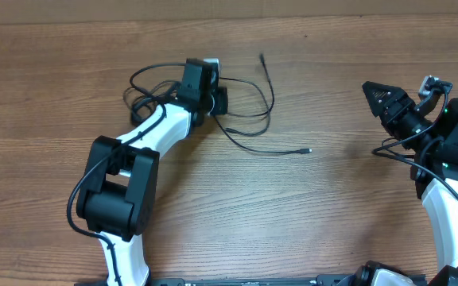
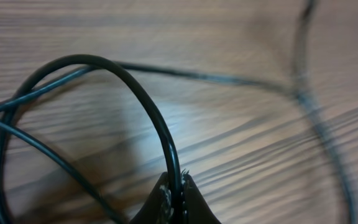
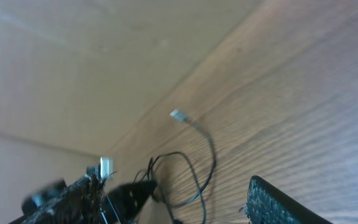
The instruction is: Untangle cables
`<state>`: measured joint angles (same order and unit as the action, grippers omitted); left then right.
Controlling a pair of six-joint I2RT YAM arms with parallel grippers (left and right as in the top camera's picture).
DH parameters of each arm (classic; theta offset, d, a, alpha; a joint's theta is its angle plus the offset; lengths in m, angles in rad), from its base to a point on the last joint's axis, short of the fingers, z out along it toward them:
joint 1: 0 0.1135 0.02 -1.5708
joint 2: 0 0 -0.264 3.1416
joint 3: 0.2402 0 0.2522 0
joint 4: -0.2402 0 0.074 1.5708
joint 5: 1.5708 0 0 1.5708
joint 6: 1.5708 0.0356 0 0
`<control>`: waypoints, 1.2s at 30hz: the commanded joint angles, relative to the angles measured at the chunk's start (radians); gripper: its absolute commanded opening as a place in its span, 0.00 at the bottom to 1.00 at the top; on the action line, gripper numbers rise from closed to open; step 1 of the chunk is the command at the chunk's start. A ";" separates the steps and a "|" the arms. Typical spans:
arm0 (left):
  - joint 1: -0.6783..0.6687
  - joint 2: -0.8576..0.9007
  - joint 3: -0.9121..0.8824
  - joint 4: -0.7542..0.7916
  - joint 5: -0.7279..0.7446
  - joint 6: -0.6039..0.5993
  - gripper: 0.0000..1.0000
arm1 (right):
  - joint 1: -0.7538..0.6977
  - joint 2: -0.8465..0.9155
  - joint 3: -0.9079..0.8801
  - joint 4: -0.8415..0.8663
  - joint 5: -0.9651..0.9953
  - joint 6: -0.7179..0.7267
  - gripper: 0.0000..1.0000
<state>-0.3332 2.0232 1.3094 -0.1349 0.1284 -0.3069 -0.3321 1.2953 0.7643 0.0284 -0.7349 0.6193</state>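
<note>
The cable loop in the robot's left gripper lies across other strands of cable [image 2: 99, 65], so the robot should raise the loop toward its right gripper, which should grab the cable hanging below.
The cables [image 1: 249, 119] are thin black cords lying in loose overlapping loops on the wooden table, left of centre. One plug end [image 1: 306, 150] trails out to the right and another [image 1: 262, 57] points toward the far edge. My left gripper [image 1: 218, 100] sits low over the tangle. In the left wrist view its fingertips [image 2: 174, 194] are shut on one arched loop of cable [image 2: 135, 87]. My right gripper [image 1: 374, 94] hovers at the far right, well apart from the cords, open with nothing between its fingers [image 3: 278, 202]. That wrist view shows the cables [image 3: 199, 163] in the distance.
The wooden table [image 1: 293, 222] spreads out bare in front of and between the arms. A lighter wall or board [image 3: 104, 50] rises behind the table's far edge. The left arm's body [image 1: 122, 187] reaches diagonally across the near left.
</note>
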 commanded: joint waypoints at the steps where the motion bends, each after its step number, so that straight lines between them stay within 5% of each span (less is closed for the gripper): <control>1: 0.001 -0.112 0.129 0.013 0.179 -0.239 0.04 | 0.008 -0.003 0.012 0.027 -0.137 -0.100 0.73; 6: -0.001 -0.163 0.244 0.012 0.238 -0.410 0.04 | 0.037 -0.003 0.012 0.058 -0.268 -0.189 0.73; 14: -0.001 -0.188 0.304 0.007 0.239 -0.922 0.04 | 0.199 -0.003 0.012 0.178 -0.341 -0.258 0.72; 26: -0.005 -0.188 0.304 0.005 0.430 -1.162 0.04 | 0.434 -0.003 0.012 0.224 -0.189 -0.293 0.69; 31: -0.027 -0.188 0.304 0.012 0.478 -1.232 0.04 | 0.491 -0.003 0.012 0.223 -0.060 -0.295 0.53; 36: -0.068 -0.188 0.304 0.013 0.474 -1.310 0.04 | 0.534 -0.003 0.012 0.201 0.040 -0.278 0.49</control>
<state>-0.3744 1.8462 1.5997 -0.1329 0.5678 -1.5330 0.1787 1.2953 0.7643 0.2375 -0.7963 0.3363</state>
